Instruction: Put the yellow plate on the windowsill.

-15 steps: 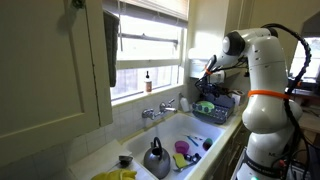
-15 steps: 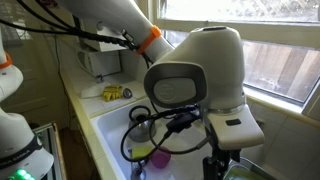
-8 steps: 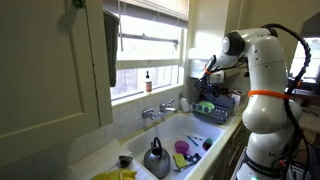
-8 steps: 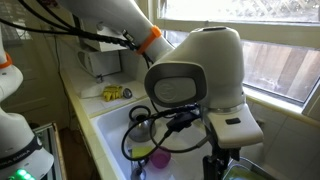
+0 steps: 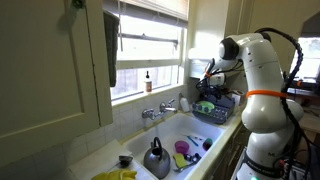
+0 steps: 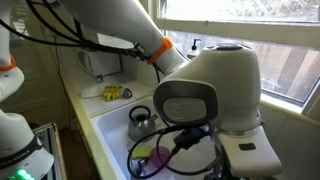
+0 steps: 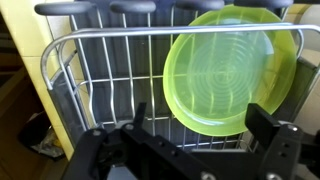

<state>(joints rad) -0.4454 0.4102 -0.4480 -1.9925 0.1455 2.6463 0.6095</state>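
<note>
I should move my gripper down next until the fingers can pinch the green plate's rim point(image 7: 174, 108), because that rim runs between my open fingers, next to a clear rack gap point(image 7: 143, 95).
The yellow-green plate point(image 7: 232, 68) lies in a wire dish rack point(image 7: 100, 75) and fills the upper right of the wrist view. My gripper point(image 7: 200, 122) is open just in front of the plate's lower rim. One dark finger is on each side and neither touches the plate. In an exterior view my gripper point(image 5: 207, 76) hangs over the rack point(image 5: 216, 108) by the sink, where a yellow-green patch point(image 5: 205, 106) shows. The windowsill point(image 5: 150, 92) runs behind the sink, under the window.
The sink point(image 5: 185, 130) holds a grey kettle point(image 5: 155, 158) and a purple bowl and a yellow sponge point(image 5: 182, 150). A tap point(image 5: 158, 110) stands at the sink's back and a small bottle point(image 5: 148, 82) on the sill. Yellow gloves point(image 6: 114, 93) lie by the sink. The arm's body point(image 6: 215, 100) blocks much of an exterior view.
The arm has shifted: its wrist housing has moved to the right in an exterior view, and the gripper has dropped slightly toward the rack.
</note>
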